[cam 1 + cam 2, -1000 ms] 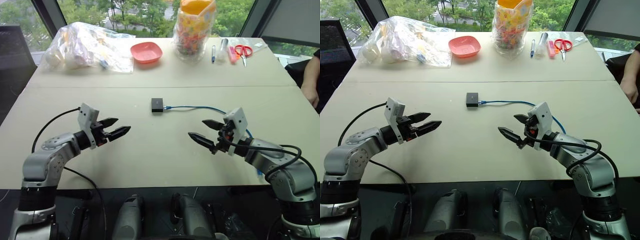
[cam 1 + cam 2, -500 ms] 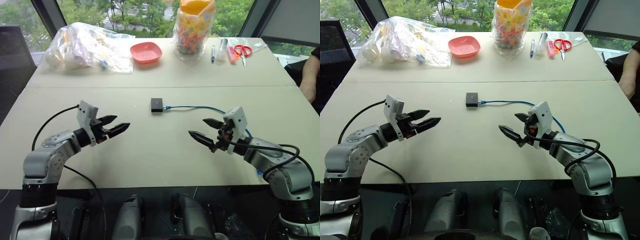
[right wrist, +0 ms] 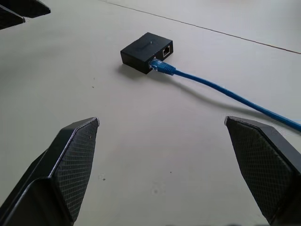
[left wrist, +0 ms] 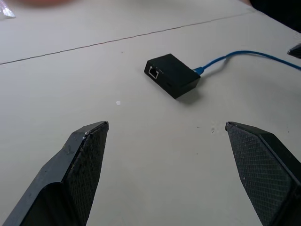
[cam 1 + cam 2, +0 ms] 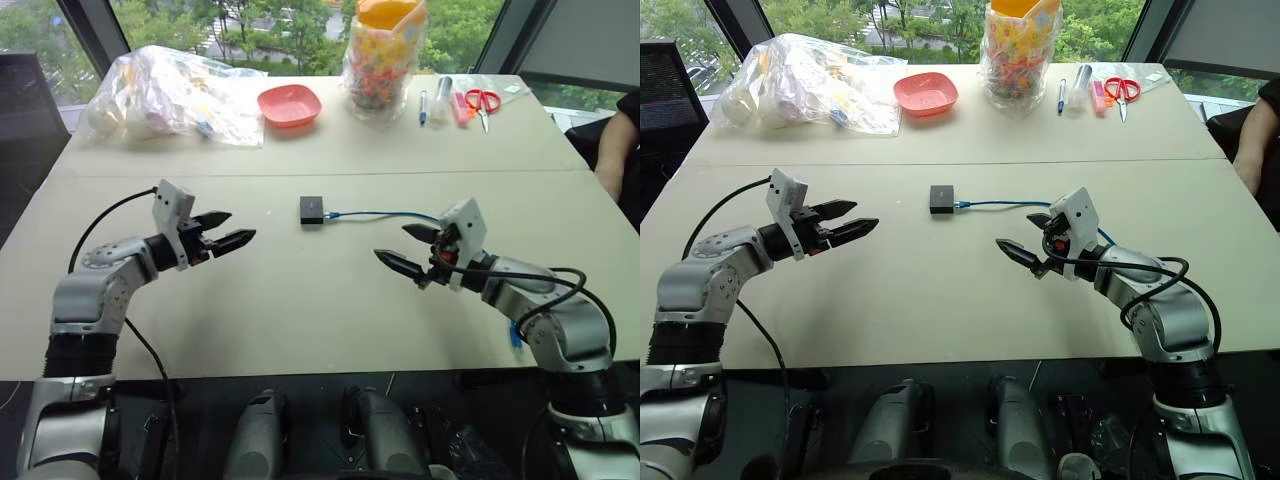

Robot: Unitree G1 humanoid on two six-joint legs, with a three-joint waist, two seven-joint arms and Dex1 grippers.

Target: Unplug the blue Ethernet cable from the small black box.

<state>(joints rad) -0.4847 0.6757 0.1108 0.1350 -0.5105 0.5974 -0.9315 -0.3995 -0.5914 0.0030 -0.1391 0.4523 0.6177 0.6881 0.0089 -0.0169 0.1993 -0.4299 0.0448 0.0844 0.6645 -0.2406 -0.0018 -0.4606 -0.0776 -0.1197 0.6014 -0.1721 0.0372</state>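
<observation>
The small black box [image 5: 312, 209] lies flat on its broad side, so next the right gripper lifts it by the blue Ethernet cable's plug [image 5: 331, 215] before the left gripper grips the box.
The small black box [image 5: 312, 210] lies flat in the middle of the table. The blue Ethernet cable [image 5: 385, 214] is plugged into its right side and runs right, passing behind my right arm. In the right wrist view the plug [image 3: 162, 68] sits in one port of the box [image 3: 145, 51], next to a free port. The left wrist view shows the box [image 4: 171, 75] with another free port facing me. My left gripper [image 5: 232, 239] hovers open to the left of the box, my right gripper [image 5: 408, 250] open to its right, both empty and pointing inward.
Along the far edge stand a clear bag of items [image 5: 170, 95], a red bowl [image 5: 291, 104], a tall jar of colourful bits [image 5: 385, 60], pens [image 5: 424, 105] and red scissors [image 5: 486, 100]. A person's arm [image 5: 610, 160] rests at the right edge. A seam [image 5: 200, 174] crosses the table.
Both grippers have moved forward a little toward the box and stay open. Box and cable lie as before.
</observation>
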